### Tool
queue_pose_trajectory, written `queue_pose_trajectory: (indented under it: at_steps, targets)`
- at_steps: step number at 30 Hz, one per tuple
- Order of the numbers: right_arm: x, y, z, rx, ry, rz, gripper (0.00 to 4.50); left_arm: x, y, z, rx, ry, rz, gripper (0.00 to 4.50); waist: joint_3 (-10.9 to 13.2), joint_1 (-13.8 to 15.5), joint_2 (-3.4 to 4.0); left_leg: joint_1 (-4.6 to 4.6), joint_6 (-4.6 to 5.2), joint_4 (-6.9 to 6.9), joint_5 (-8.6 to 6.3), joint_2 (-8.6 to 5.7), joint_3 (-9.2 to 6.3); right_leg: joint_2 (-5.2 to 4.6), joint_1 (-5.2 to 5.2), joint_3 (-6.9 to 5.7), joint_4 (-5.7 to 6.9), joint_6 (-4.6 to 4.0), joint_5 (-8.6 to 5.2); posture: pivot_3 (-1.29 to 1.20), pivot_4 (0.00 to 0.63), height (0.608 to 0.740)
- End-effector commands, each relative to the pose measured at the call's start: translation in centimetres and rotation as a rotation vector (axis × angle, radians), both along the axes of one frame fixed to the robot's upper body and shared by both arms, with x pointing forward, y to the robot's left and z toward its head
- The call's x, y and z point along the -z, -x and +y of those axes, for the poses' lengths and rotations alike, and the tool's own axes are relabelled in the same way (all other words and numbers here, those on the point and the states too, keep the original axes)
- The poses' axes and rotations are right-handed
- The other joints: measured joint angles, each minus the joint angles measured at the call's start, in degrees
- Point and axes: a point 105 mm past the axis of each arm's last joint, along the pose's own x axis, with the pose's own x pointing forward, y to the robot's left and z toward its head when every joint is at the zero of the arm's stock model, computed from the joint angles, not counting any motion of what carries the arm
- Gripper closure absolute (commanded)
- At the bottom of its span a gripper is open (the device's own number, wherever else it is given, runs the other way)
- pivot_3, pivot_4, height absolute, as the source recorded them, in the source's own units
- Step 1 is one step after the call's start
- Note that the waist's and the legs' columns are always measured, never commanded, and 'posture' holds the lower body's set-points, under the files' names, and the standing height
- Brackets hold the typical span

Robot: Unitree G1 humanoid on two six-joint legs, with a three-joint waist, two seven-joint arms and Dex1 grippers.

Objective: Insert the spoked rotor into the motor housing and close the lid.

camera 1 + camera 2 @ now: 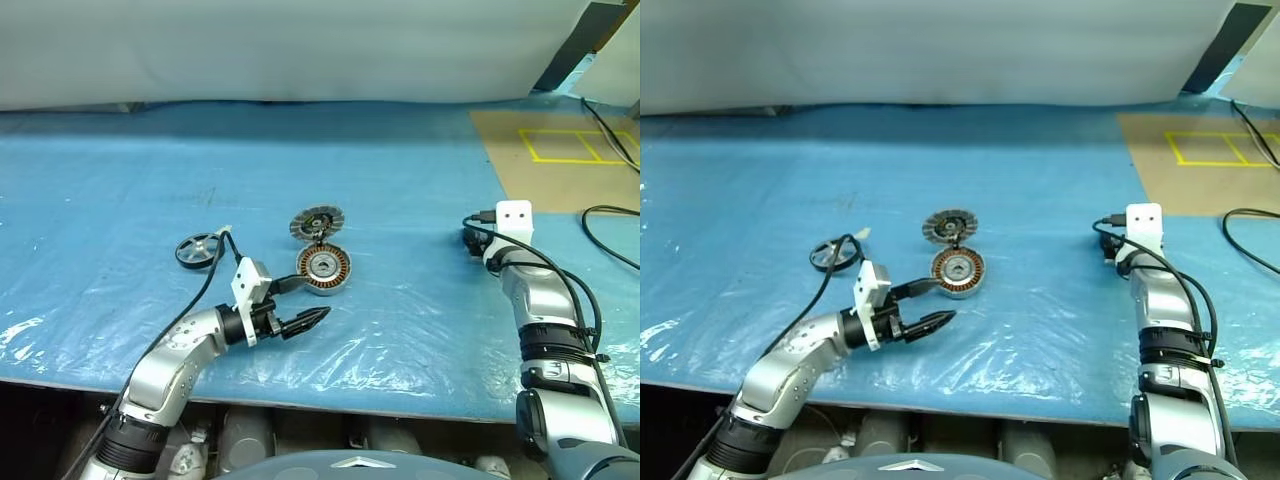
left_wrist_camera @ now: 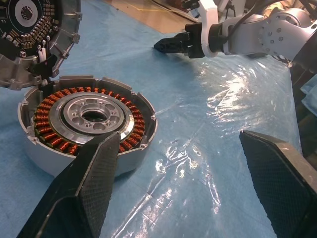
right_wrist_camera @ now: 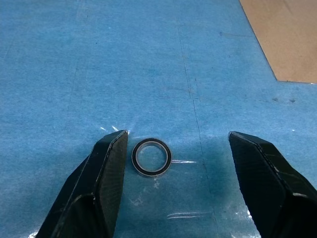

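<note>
I expect the small black ring to settle inside when I push it down, because a round opening shows in the motor housing's grey middle part.
The motor housing, a silver cup with copper windings around a grey hub, sits mid-table with its top uncovered. The lid leans just behind it, circuit-board face showing, touching the housing's rim. The spoked rotor, a thin black wheel, lies flat to the housing's left. My left gripper hovers open just in front of the housing, with one finger beside the housing's wall. Far to the right, my right gripper is open and empty over the blue sheet, a small black ring lying between its fingers.
Blue plastic sheeting covers the table. A brown board with yellow tape lines lies at the far right, with black cables across it. A white backdrop closes off the back. The table's front edge runs just below my arms.
</note>
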Motion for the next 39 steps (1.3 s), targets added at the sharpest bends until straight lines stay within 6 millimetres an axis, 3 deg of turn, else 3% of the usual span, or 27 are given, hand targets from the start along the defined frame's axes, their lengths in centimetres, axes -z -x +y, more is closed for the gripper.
queue_pose_trajectory:
  at_steps: [1, 9, 13, 16, 19, 24, 29, 35, 39]
  targets:
    - [3.6, 1.4, 0.4, -0.015, -0.027, 0.124, 1.5, -0.2, -0.4, 0.6, -0.005, 0.009, -0.028, 0.46, -0.02, 0.16, -0.03, 0.05, 0.03, -0.01, -0.02, 0.0, 0.0, 0.0, 0.06, -0.02, -0.03, 0.0, -0.01, 0.0, 0.15, 0.74]
    - [3.5, 1.5, 2.1, -0.071, -0.048, 0.133, 3.91, 0.7, -1.2, 1.9, -0.021, -0.006, -0.035, 0.46, -0.04, 0.29, -0.07, 0.14, 0.08, -0.13, -0.05, 0.01, -0.02, 0.0, 0.18, -0.04, -0.22, 0.0, -0.01, 0.0, 0.15, 0.74]
    - [3.4, 1.8, 2.0, -0.064, -0.048, 0.14, 3.91, 0.6, -1.1, 1.7, -0.02, -0.005, -0.041, 0.46, -0.04, 0.29, -0.07, 0.12, 0.01, -0.19, -0.01, 0.04, -0.02, 0.01, 0.17, -0.09, -0.27, 0.0, -0.02, 0.0, 0.15, 0.74]
    - [2.6, 1.8, 3.0, -0.127, -0.032, 0.124, 3.91, 0.5, -0.9, 1.5, -0.017, -0.001, -0.039, 0.46, -0.04, 0.29, -0.07, 0.12, 0.02, -0.2, -0.02, 0.04, -0.02, 0.01, 0.17, -0.09, -0.28, 0.0, -0.02, 0.0, 0.15, 0.74]
    - [0.8, 2.2, 5.6, -0.271, -0.058, 0.09, 3.91, 0.2, -0.7, 1.4, -0.011, 0.009, -0.039, 0.46, -0.03, 0.25, -0.07, 0.11, 0.08, -0.23, -0.06, 0.04, -0.02, 0.0, 0.15, -0.09, -0.3, 0.0, -0.02, 0.0, 0.15, 0.74]
    - [-4.6, 3.6, 10.0, -0.551, -0.126, -0.007, 3.91, -0.5, -0.4, 1.4, 0.014, 0.017, -0.036, 0.46, 0.15, 0.1, 0.24, -0.18, 0.12, -0.35, -0.07, 0.03, -0.03, 0.01, -0.2, -0.04, -0.32, 0.0, -0.01, 0.0, 0.15, 0.74]
    - [-7.6, 5.7, 14.4, -0.847, -0.154, -0.022, 3.91, -1.1, -0.5, 1.5, 0.034, 0.007, -0.049, 0.46, 0.19, 0.5, 0.36, -0.33, 0.06, -0.43, -0.03, -0.02, -0.02, 0.0, -0.34, -0.04, -0.37, 0.02, -0.01, 0.0, 0.15, 0.74]
    - [-8.4, 8.3, 19.5, -1.171, -0.192, 0.029, 3.91, -2.3, -1.0, 1.8, 0.054, -0.012, -0.086, 0.46, 0.2, 0.43, 0.36, -0.33, 0.06, -0.48, -0.03, -0.01, -0.02, 0.0, -0.35, -0.04, -0.42, 0.01, -0.01, 0.0, 0.15, 0.74]
    - [-8.1, 7.4, 21.3, -1.251, -0.178, 0.047, 3.91, -3.3, -1.1, 1.7, 0.07, -0.024, -0.103, 0.46, 0.2, 0.33, 0.36, -0.33, 0.02, -0.46, 0.0, -0.01, -0.02, 0.0, -0.35, -0.04, -0.39, 0.01, -0.01, 0.0, 0.15, 0.74]
